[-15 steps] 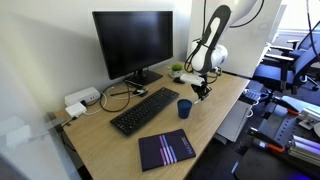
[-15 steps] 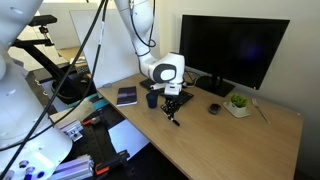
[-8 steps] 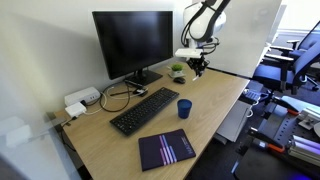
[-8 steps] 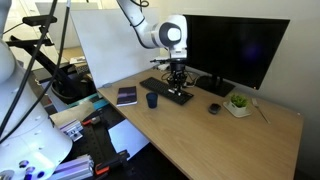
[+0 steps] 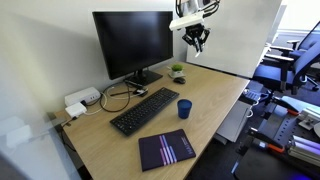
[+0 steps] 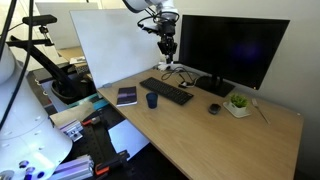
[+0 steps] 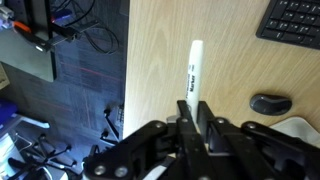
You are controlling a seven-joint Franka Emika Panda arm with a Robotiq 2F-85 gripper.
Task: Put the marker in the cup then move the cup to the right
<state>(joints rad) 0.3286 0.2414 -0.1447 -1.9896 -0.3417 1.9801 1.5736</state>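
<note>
The marker (image 7: 194, 72) is hanging too high and away from the blue cup, so next I swing my gripper left and down toward the cup's open top (image 5: 184, 101).
My gripper (image 5: 197, 38) hangs high above the back of the desk, level with the top of the monitor; it also shows in an exterior view (image 6: 167, 46). In the wrist view the gripper (image 7: 192, 128) is shut on the marker (image 7: 194, 72), a white stick with printed text that points away from the jaws over bare wood. The dark blue cup (image 5: 184, 107) stands upright on the desk next to the keyboard, far below the gripper, and it also shows in an exterior view (image 6: 152, 100). The cup is out of the wrist view.
A black monitor (image 5: 132, 42), a keyboard (image 5: 145, 109), a dark notebook (image 5: 166, 149), a small potted plant (image 5: 177, 71) and a white power box with cables (image 5: 82, 98) are on the desk. A dark mouse (image 7: 270, 103) lies near the keyboard (image 7: 296, 20). Robot gear stands beside the desk.
The gripper has risen from just above the desk near the cup to high above it, carrying the marker up. The cup has not moved.
</note>
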